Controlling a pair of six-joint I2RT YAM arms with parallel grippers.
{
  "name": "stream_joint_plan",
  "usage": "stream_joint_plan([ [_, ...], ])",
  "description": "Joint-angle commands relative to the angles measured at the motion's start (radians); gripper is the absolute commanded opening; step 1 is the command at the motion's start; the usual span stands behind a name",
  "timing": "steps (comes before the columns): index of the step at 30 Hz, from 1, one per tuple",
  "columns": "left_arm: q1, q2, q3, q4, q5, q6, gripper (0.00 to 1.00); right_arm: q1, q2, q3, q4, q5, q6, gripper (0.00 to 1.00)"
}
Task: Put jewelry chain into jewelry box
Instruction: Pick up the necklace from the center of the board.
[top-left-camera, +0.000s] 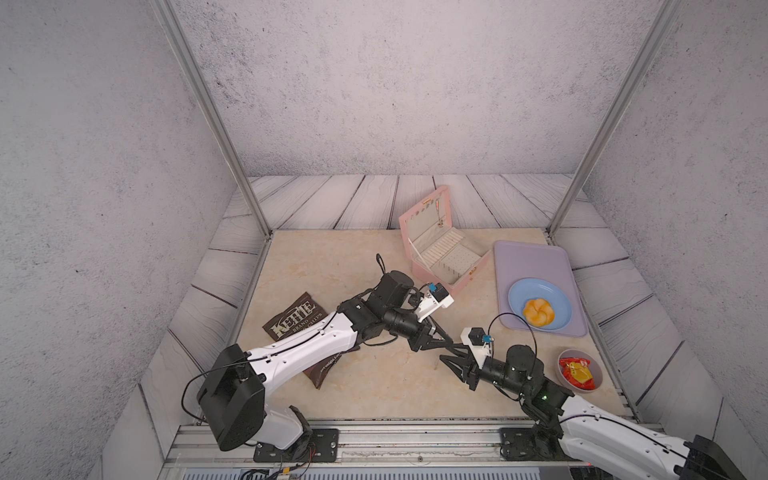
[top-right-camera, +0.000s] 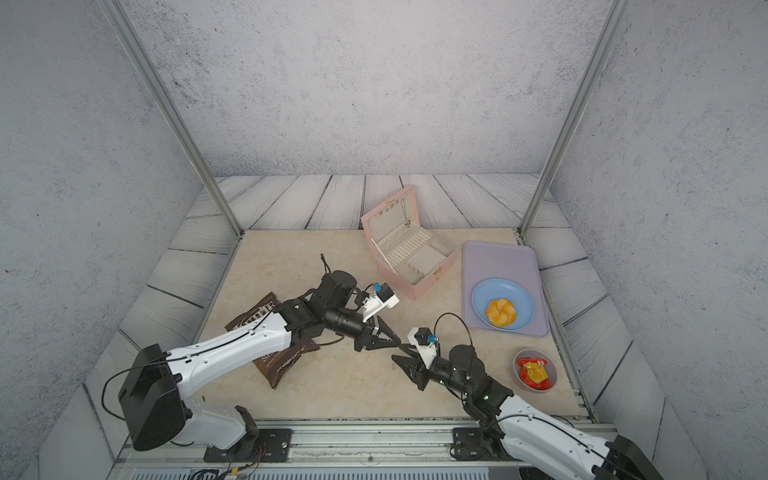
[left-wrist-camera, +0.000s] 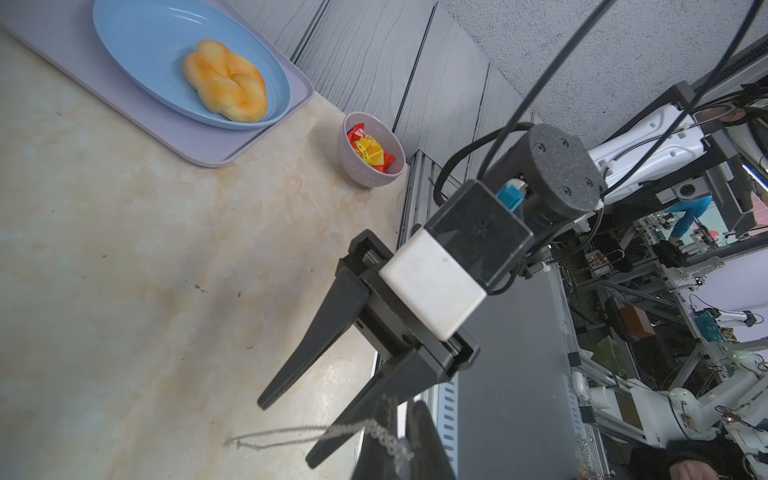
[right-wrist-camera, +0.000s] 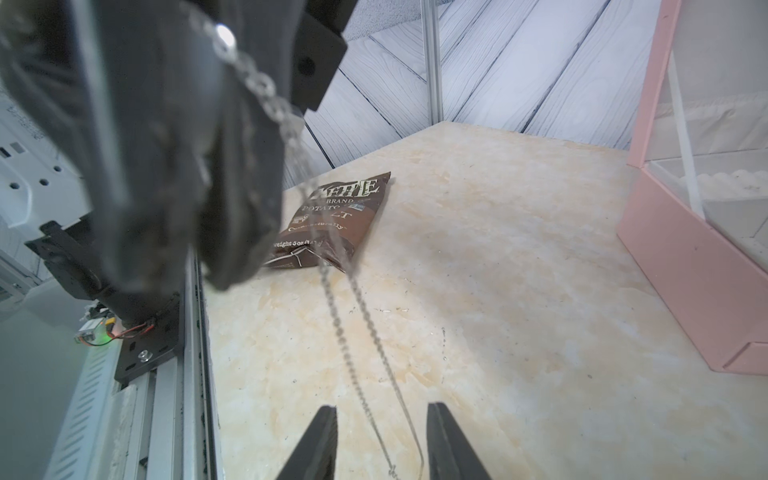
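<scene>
The jewelry box (top-left-camera: 448, 254) is at an angle to my grippers. Next, my left gripper turns the box straight first while my right gripper takes the jewelry chain (left-wrist-camera: 288, 432).
The jewelry chain (right-wrist-camera: 353, 365) is a fine silvery loop. It hangs from my left gripper (left-wrist-camera: 401, 409), which is shut on its upper end. Its two strands drop between the fingers of my right gripper (right-wrist-camera: 382, 409), which stands open around them without pinching. In both top views the left gripper (top-left-camera: 451, 344) and right gripper (top-left-camera: 444, 359) meet tip to tip over the middle front of the table. The chain (left-wrist-camera: 282, 436) trails past a right finger, its lower end hanging in the air above the tabletop. The pink jewelry box (top-left-camera: 449, 253) stands open, lid upright, behind them.
A brown chip bag (top-left-camera: 291, 322) lies under the left arm. To the right, a lavender tray (top-left-camera: 536, 257) holds a blue plate (top-left-camera: 519, 299) with a bun (top-left-camera: 538, 311). A small bowl (top-left-camera: 562, 368) of snack packets sits near the right front corner.
</scene>
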Motion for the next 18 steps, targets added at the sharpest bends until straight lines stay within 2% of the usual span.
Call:
stream_joint_plan([
  [1,-0.009,-0.027,0.029,-0.005,0.019,0.000,0.00,0.000,0.019,0.023,0.078,-0.018,-0.006,0.38],
  [9,-0.018,-0.035,0.032,-0.002,0.012,-0.002,0.00,0.000,0.074,0.030,0.127,-0.038,0.001,0.32],
  [15,-0.018,-0.053,0.026,-0.006,-0.009,0.005,0.00,0.000,0.063,0.022,0.121,-0.001,0.008,0.19],
  [18,-0.018,-0.077,0.017,-0.001,-0.028,0.005,0.00,0.000,0.044,0.023,0.085,0.031,-0.001,0.15],
])
